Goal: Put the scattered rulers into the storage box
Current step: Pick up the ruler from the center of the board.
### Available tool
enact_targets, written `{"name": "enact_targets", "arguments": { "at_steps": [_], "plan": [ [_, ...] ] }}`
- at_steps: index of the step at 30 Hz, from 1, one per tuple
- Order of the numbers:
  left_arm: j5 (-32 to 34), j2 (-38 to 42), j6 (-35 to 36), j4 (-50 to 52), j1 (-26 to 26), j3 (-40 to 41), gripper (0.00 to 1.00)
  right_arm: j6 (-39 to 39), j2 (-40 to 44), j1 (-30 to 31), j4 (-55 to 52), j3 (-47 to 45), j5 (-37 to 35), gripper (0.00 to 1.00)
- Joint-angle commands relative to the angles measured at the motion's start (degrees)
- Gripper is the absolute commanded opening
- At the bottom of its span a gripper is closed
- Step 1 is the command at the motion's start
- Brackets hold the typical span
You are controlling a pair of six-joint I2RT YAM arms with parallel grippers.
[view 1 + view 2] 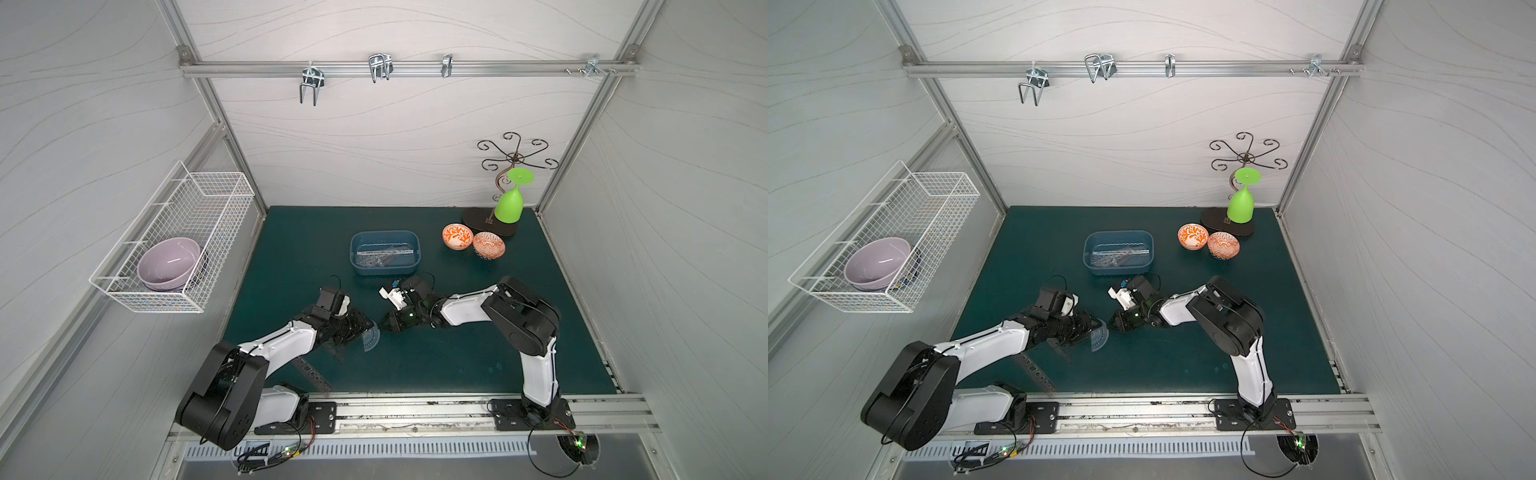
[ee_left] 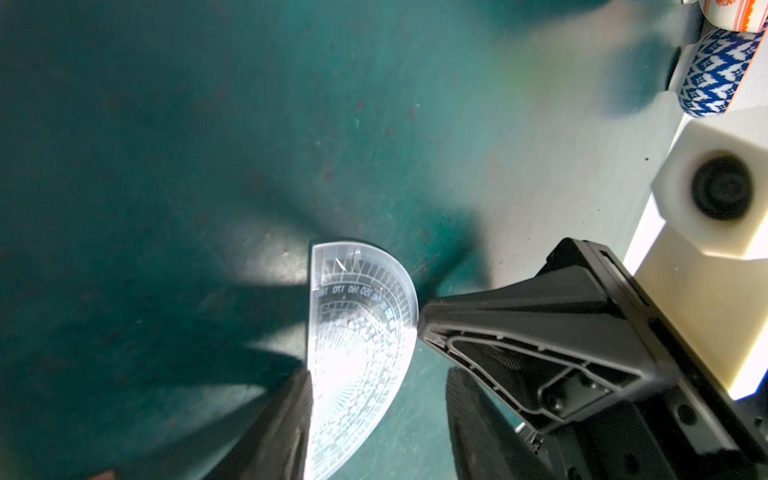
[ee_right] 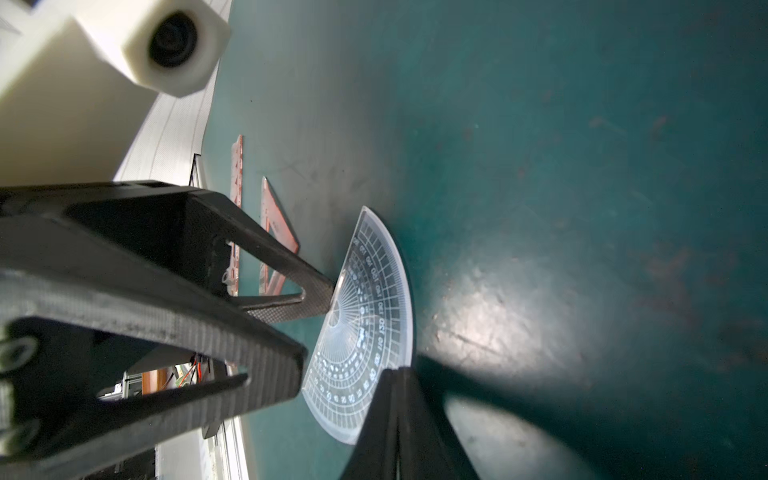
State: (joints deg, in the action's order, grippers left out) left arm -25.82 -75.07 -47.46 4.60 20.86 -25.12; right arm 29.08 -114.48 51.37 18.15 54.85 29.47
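My right gripper needs to back off from the protractor's curved edge (image 3: 409,353) it meets while shut, then open and take the curve while my left gripper braces the straight edge (image 3: 342,275).
A bluish semicircular protractor (image 1: 371,338) (image 2: 357,332) (image 3: 365,316), one of the rulers, is at the mat's middle front. My left gripper (image 1: 360,329) (image 2: 374,436) is open around it: one finger (image 2: 286,428) rests against its straight edge, the other is apart from its curve. My right gripper (image 1: 384,326) (image 3: 399,374) is shut, and its tip touches the protractor's curved edge. A triangular set square (image 3: 276,232) and a stencil ruler (image 1: 313,376) (image 3: 237,174) lie by the left arm. The blue-grey storage box (image 1: 384,233) (image 1: 1118,232) further back holds several rulers (image 1: 382,255).
Two orange patterned bowls (image 1: 457,236) (image 1: 489,244) sit right of the box. Behind them a green glass (image 1: 509,203) hangs on a metal stand. A white wire basket (image 1: 208,183) on the left wall holds a purple bowl (image 1: 168,259).
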Motion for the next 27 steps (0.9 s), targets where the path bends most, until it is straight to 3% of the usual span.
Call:
{"name": "enact_targets", "arguments": {
  "at_steps": [1, 10, 27],
  "plan": [
    [-0.37, -5.29, 0.34, -0.12, 1.46, 2.49, 0.57, 0.74, -1.85, 0.9, -10.17, -3.93, -4.03, 0.09],
    [2.88, 3.49, 3.6, 10.67, -0.21, -0.15, 0.56, 1.37, 6.09, -2.51, -9.95, -1.2, 1.05, 0.1],
    [3.66, 1.7, 3.88, 13.02, -0.82, -0.54, 0.52, 2.21, -0.45, -0.84, -8.96, 4.43, 3.69, 0.08]
  ]
}}
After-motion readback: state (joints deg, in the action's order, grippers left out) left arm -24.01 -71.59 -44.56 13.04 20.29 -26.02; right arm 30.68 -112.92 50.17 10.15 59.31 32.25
